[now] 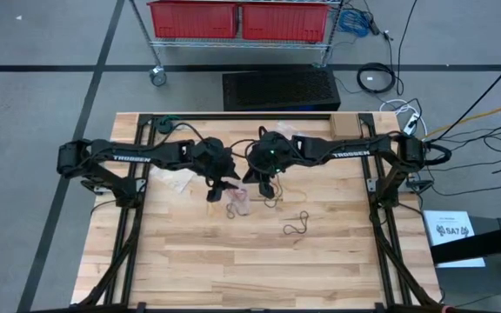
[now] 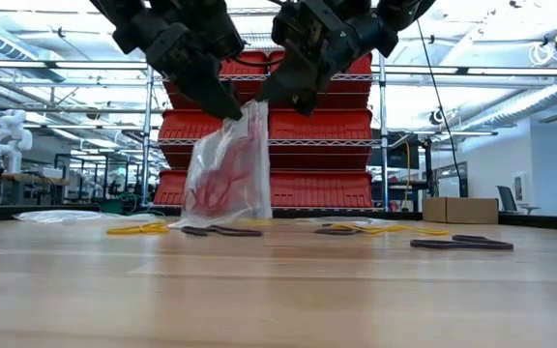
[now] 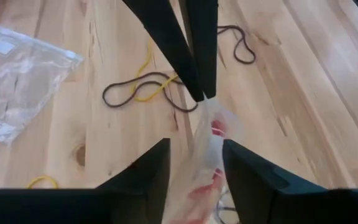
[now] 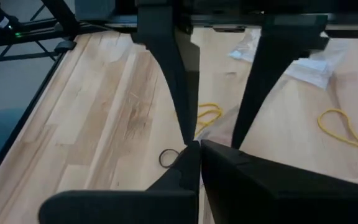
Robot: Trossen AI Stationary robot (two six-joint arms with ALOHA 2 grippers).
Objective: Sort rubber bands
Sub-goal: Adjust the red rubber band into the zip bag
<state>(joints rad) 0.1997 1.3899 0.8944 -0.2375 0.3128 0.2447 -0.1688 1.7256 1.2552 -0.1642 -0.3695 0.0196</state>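
The robot's right gripper is pinching the bag's top edge (image 3: 210,104), so next the left gripper takes over the hanging bag (image 3: 212,149) first to free the right gripper for a red rubber band.
A clear plastic bag (image 2: 228,169) with red rubber bands in its lower part hangs over the table's middle. My right gripper (image 4: 194,155) is shut on its top. My left gripper (image 3: 194,171) is open just left of it, one finger on each side of the bag (image 3: 209,149) below that hold. Loose rubber bands lie flat on the wood: a black one tangled with a yellow one (image 3: 143,93), two other black ones and another yellow one (image 4: 344,134). My right gripper pinches the bag's top edge (image 3: 205,104) between its two fingers, which slant down from the table's right side. The bag hangs slack below them; whether its lower end (image 2: 222,215) rests on the table I cannot tell. My left gripper: I cannot tell whether its fingers (image 3: 244,174) touch the bag.
Empty clear bags lie flat on the table at the far left (image 3: 17,81) and far right (image 4: 309,62). A yellow band (image 3: 42,182) lies near the left arm. The near half of the wooden table (image 1: 259,278) is bare. Red bins on a wire shelf (image 1: 237,19) stand beyond the far edge.
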